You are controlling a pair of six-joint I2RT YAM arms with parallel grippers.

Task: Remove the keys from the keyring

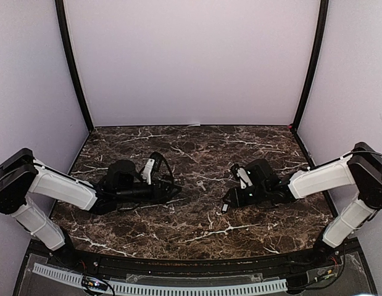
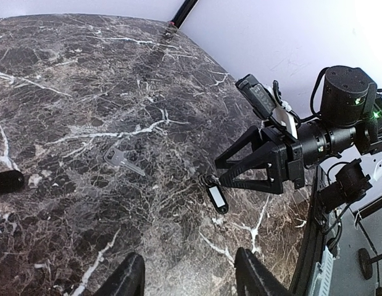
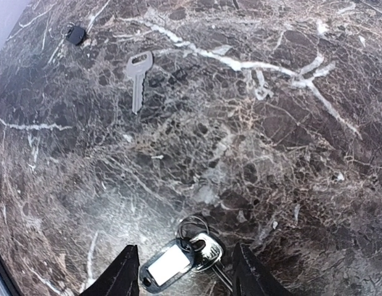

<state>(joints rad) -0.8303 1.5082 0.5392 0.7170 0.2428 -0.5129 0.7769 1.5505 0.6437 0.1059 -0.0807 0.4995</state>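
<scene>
My left gripper's open fingers are facing the black fob's end point(image 2: 221, 208) over clear marble, so I keep moving in until the fingers are on both sides of the fob point(image 1: 225, 208).
The keyring point(image 3: 194, 227) lies on the marble with its black fob point(image 3: 169, 265) and a silvery key point(image 3: 209, 250) still threaded on it. My right gripper point(image 3: 184, 274) is open and straddles it low over the table, with one finger on each side and neither touching. A loose key point(image 3: 138, 77) lies flat farther out, also visible from the left wrist as the loose key point(image 2: 123, 159) and from above as the loose key point(image 1: 201, 184). My left gripper point(image 2: 191, 277) is open and empty, facing the right gripper point(image 2: 220, 174) and the fob point(image 2: 216, 197).
A small dark object point(image 3: 75, 34) sits beyond the loose key, and a dark piece point(image 2: 5, 182) shows at the left edge of the left wrist view. Pale walls close in the dark marble table point(image 1: 197, 145). Both grippers point(image 1: 171, 192) point(image 1: 229, 200) are near its middle.
</scene>
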